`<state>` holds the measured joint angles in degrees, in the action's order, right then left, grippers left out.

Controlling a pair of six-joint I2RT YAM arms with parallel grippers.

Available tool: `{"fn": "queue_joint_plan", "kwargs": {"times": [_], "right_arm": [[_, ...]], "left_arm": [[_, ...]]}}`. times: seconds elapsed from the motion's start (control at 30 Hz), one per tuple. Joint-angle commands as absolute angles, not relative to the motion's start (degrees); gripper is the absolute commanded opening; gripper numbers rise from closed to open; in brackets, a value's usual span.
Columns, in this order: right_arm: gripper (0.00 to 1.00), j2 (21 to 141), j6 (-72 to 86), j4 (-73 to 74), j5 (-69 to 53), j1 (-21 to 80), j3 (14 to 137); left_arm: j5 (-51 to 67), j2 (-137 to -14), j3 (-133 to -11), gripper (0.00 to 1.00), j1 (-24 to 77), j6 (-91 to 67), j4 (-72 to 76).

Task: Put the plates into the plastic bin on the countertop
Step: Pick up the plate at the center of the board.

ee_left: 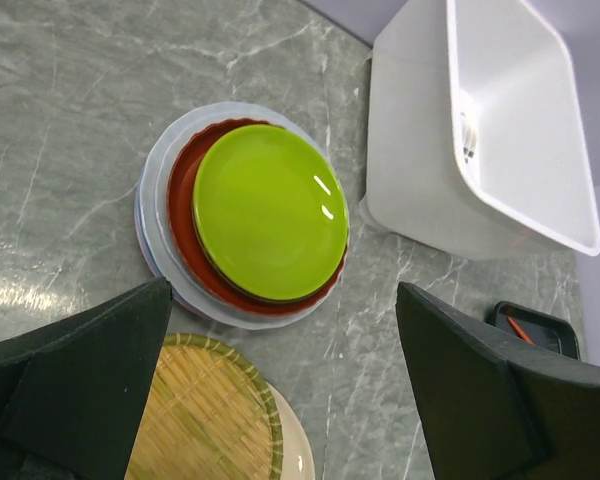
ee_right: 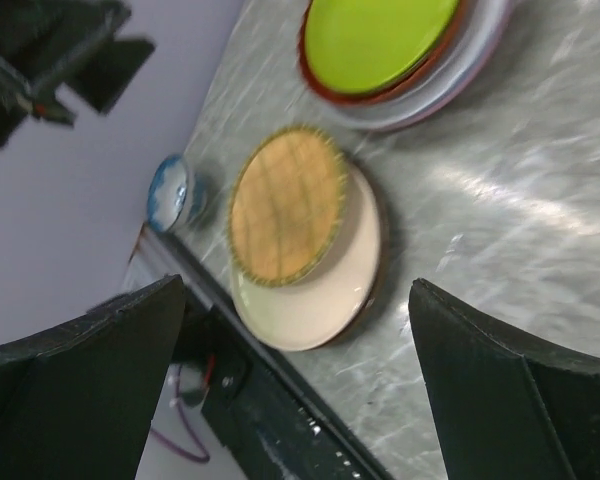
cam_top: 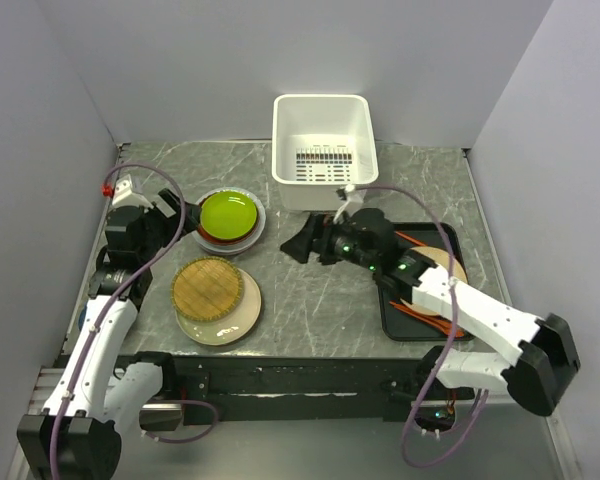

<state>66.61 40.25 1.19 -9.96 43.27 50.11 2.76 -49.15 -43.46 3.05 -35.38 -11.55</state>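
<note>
I can see the woven tan plate's rim free above the cream plate, the way open, so my right gripper should continue to that rim and close there.
A lime green plate tops a stack on the countertop, with a red-brown plate and a pale plate under it. Nearer me, a woven tan plate lies on a cream plate. The white plastic bin stands at the back with nothing in it. My left gripper hangs open beside the stack's left edge. My right gripper is open over bare counter right of the stack.
A black tray at the right holds a tan plate and orange-red sticks, partly hidden under my right arm. A small blue-and-white round thing sits near the counter's left front edge. Grey walls close in three sides.
</note>
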Motion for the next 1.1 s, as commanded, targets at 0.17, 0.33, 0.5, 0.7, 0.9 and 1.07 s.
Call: {"fn": "queue_joint_plan", "kwargs": {"times": [0.17,0.33,0.5,0.7,0.9,1.07], "right_arm": [[1.0,78.4,44.5,-7.2,-10.8,52.1,52.1],[1.0,83.3,48.7,-10.2,-11.9,53.9,51.7],[0.88,86.8,51.1,-13.7,-15.6,54.9,51.9],[0.85,89.5,52.0,-14.5,-17.6,56.2,53.6],[0.86,90.9,50.1,-13.8,-19.0,56.2,54.9],[0.86,93.6,48.8,-11.6,-20.1,56.2,57.4]], "left_arm": [[3.9,-54.2,-52.3,0.99,3.1,-32.8,-20.0],[3.8,-54.2,-54.1,0.99,3.2,-31.7,-22.5],[3.8,-52.0,-54.0,0.99,3.2,-31.6,-23.2],[4.8,-50.2,-54.8,0.99,3.1,-31.7,-24.6],[4.5,-49.5,-55.1,0.99,3.1,-32.2,-26.6],[5.7,-48.3,-53.5,0.99,3.1,-33.6,-26.1]]}}
